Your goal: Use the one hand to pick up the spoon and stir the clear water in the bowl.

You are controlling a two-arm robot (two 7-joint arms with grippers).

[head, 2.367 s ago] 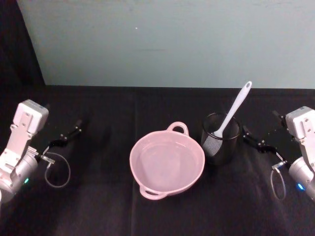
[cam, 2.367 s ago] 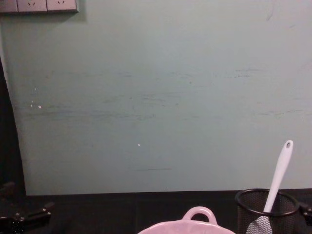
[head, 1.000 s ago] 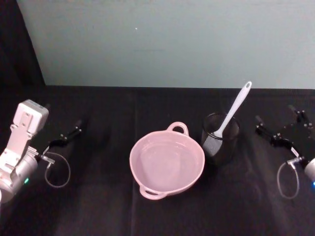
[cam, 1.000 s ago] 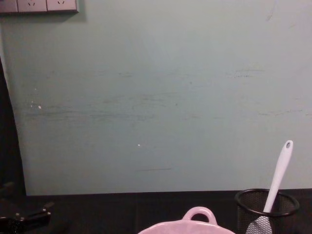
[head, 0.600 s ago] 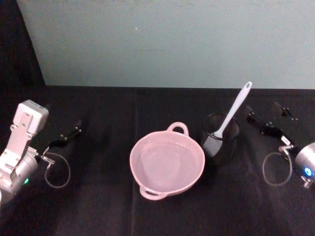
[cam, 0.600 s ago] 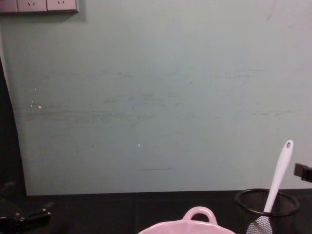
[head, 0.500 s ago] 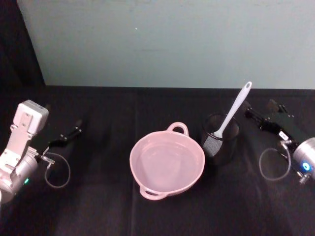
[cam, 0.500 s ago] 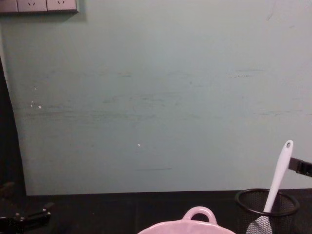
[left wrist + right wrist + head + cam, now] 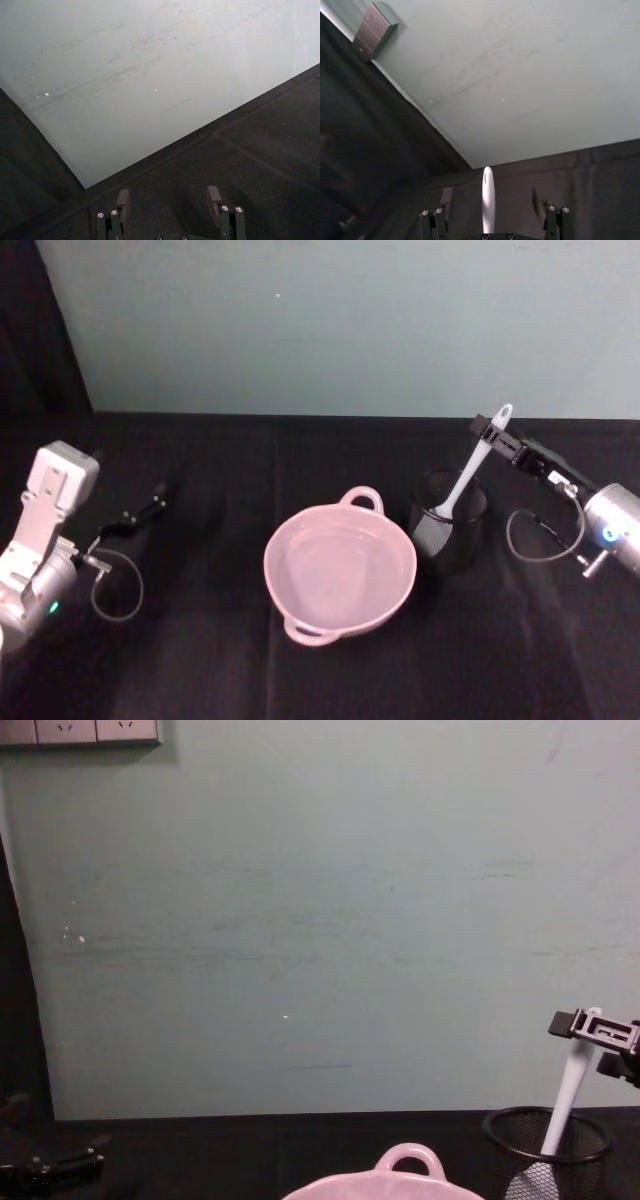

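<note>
The white spoon (image 9: 568, 1091) will slip out when I lift, and the cup will stay standing, because the mesh cup's opening (image 9: 523, 1132) is wider than the spoon's head.
The white spoon (image 9: 462, 482) stands tilted in a black wire-mesh cup (image 9: 447, 525), its handle tip up and to the right. My right gripper (image 9: 489, 433) is at the top of that handle, open. In the right wrist view the spoon (image 9: 488, 202) handle rises between the two spread fingers (image 9: 446, 199) without touching either. From the chest, the right gripper (image 9: 592, 1029) sits across the spoon (image 9: 568, 1105) just below its tip. The pale pink bowl (image 9: 340, 612) with clear water sits left of the cup. My left gripper (image 9: 152, 505) rests open at the far left.
The mesh cup (image 9: 548, 1145) stands close to the bowl's (image 9: 408, 1161) right rim. A pale green wall (image 9: 330, 320) closes off the back of the black table (image 9: 220, 660). Loose cables loop beside both wrists. Wall sockets (image 9: 80, 730) are high on the left.
My right gripper has swung in from the right side of the table and up to the spoon's handle tip, now straddling it. Spoon, bowl and left arm have not moved.
</note>
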